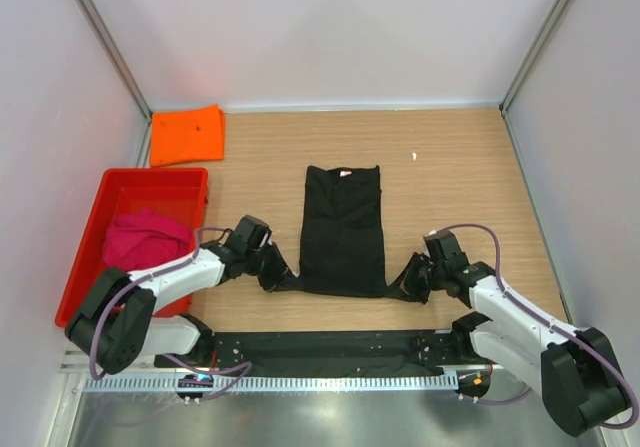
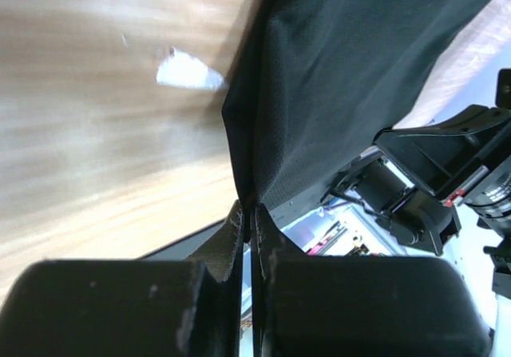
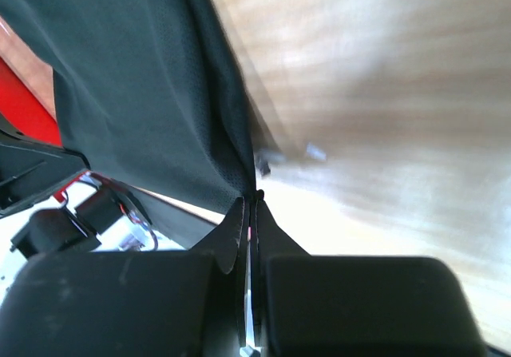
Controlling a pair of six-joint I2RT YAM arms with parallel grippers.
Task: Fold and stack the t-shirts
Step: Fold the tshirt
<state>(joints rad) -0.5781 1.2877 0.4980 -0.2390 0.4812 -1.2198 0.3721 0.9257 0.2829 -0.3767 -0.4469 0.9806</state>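
Observation:
The black t-shirt's near edge (image 1: 343, 292) stretches straight across between both grippers, so my right gripper should keep carrying its corner over until it meets the t-shirt's collar end (image 1: 346, 173).
The black t-shirt (image 1: 343, 229) lies on the wooden table as a long narrow strip, collar at the far end. My left gripper (image 1: 283, 279) is shut on its near left corner, and the left wrist view shows the cloth (image 2: 335, 93) pinched between the fingertips (image 2: 233, 228). My right gripper (image 1: 402, 289) is shut on the near right corner, with the cloth (image 3: 144, 93) pinched there too. The orange t-shirt (image 1: 187, 134) lies folded at the far left. The magenta-pink t-shirt (image 1: 146, 239) lies bunched in the red tray (image 1: 105, 199).
The red tray stands at the left edge of the table. A small white scrap (image 1: 414, 156) lies on the wood at the far right. Grey walls close in three sides. A black base plate (image 1: 320, 349) runs along the near edge.

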